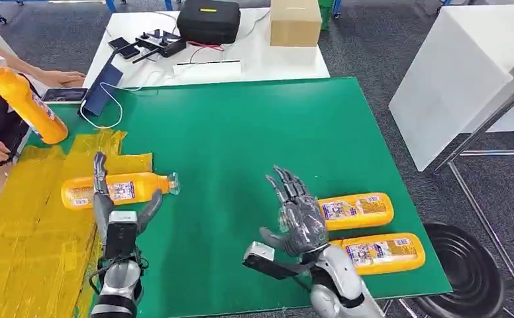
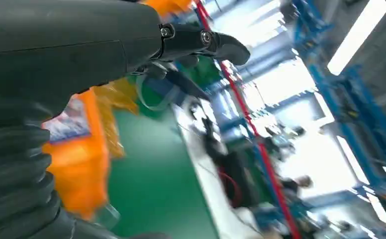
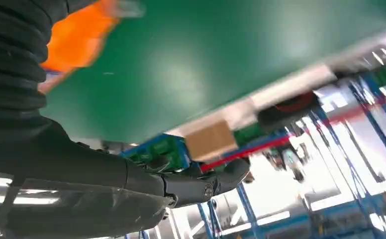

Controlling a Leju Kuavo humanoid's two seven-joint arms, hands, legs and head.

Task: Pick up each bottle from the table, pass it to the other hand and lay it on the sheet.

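The orange bottle already lies on the sheet by my open left gripper, and the bottle should stay flat rather than roll, because it rests on its broad side, label up.
An orange bottle (image 1: 118, 189) lies on its side at the edge of the yellow sheet (image 1: 29, 218), its clear cap pointing right onto the green table (image 1: 241, 132). My left hand (image 1: 118, 215) hovers just in front of it with fingers spread, holding nothing. The left wrist view has the same bottle (image 2: 81, 164) blurred beyond my left hand (image 2: 131, 45). Two more orange bottles (image 1: 355, 211) (image 1: 381, 253) lie at the front right. Beside them is my right hand (image 1: 297, 215), fingers apart and empty. One orange bottle (image 3: 76, 42) appears past my right hand (image 3: 131, 184).
Beside a person at the far left, another orange bottle (image 1: 26, 99) stands upright at the sheet's corner. A black case (image 1: 208, 20), a cardboard box (image 1: 295, 21) and cables sit on the white table behind. A black round stool (image 1: 469, 271) stands at the front right.
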